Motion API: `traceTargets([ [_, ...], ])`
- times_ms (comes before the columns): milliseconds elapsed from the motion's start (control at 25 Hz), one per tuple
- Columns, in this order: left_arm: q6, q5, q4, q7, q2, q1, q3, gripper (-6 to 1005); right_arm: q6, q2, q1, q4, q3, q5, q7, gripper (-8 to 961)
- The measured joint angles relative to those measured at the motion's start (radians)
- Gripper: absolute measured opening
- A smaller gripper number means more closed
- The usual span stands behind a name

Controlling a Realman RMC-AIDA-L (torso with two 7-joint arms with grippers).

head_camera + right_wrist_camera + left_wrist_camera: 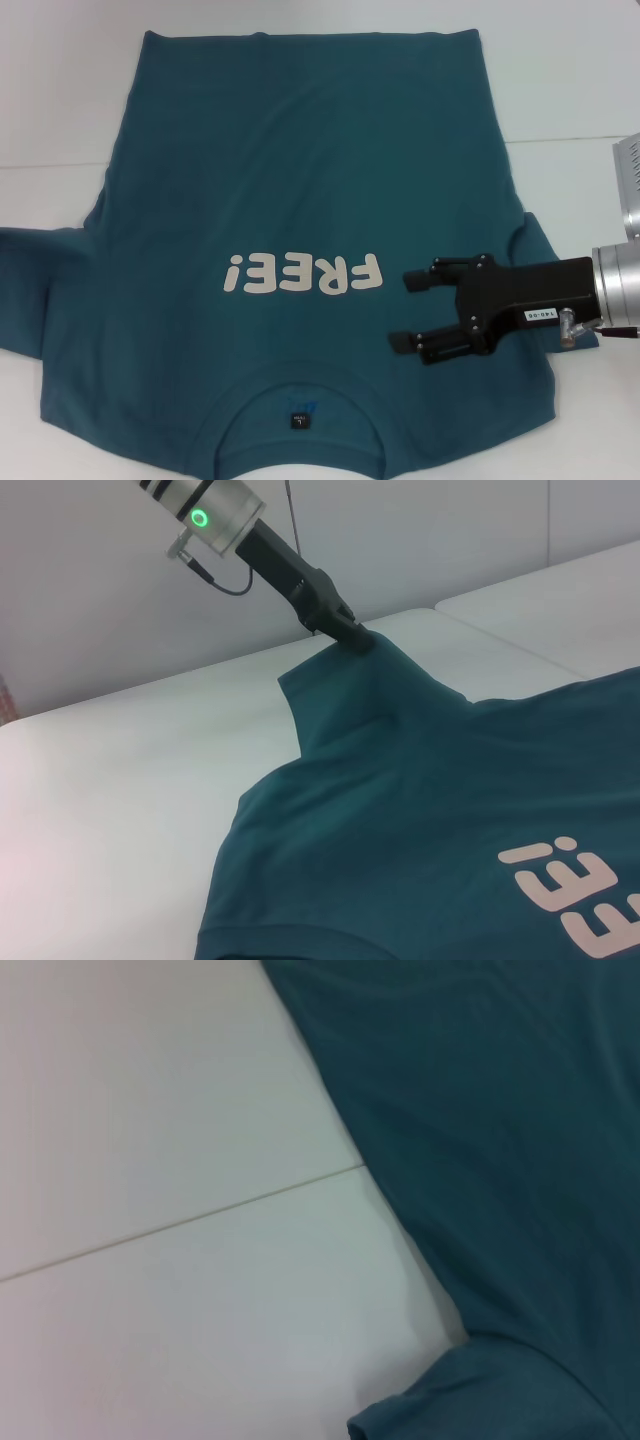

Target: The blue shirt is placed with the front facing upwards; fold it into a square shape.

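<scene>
The robot's left gripper holds the sleeve's end [372,658] and the shirt's front lies flat, so it should keep folding the sleeve inward until its end gets to the letters [234,273].
The blue shirt [300,170] lies spread front-up on the white table, collar nearest me, with white letters "FREE!" [303,272] and a small neck label [302,420]. My right gripper [400,312] hovers open over the shirt's right shoulder area, fingers pointing toward the letters, nothing between them. The left gripper [350,640] is outside the head view. The right wrist view shows it far off at the tip of the left sleeve, shut on the cloth, which rises to a peak there. In the left wrist view only the shirt's [500,1160] edge and the table show.
The white table [60,90] surrounds the shirt, with a thin seam line [180,1222] across it. The left sleeve [20,270] reaches the head view's left border. A pale wall [90,600] stands behind the table.
</scene>
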Motion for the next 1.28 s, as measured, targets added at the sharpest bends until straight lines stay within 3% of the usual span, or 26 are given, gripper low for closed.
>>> traceTargets([
  [360,0.07,0.026,0.04,-0.024,0.008,-0.037,0.017,14,0.0,0.001,0.002,0.0,-0.006,-0.001,0.007,941],
  [560,0.151,0.087,0.096,-0.058,-0.003,-0.069,0.017,14,-0.003,0.001,-0.001,0.0,-0.007,-0.002,0.009,941],
  [680,0.192,0.109,0.134,-0.084,-0.022,-0.084,0.03,13,-0.003,0.0,-0.002,0.0,-0.008,-0.004,0.009,941],
  [800,0.226,0.138,0.178,-0.132,-0.039,-0.098,0.072,12,-0.005,0.0,-0.003,0.0,-0.008,-0.005,0.006,941],
  [1280,0.33,0.151,0.189,-0.267,-0.038,-0.19,0.218,13,-0.018,-0.005,-0.006,0.001,-0.012,-0.008,-0.01,941],
])
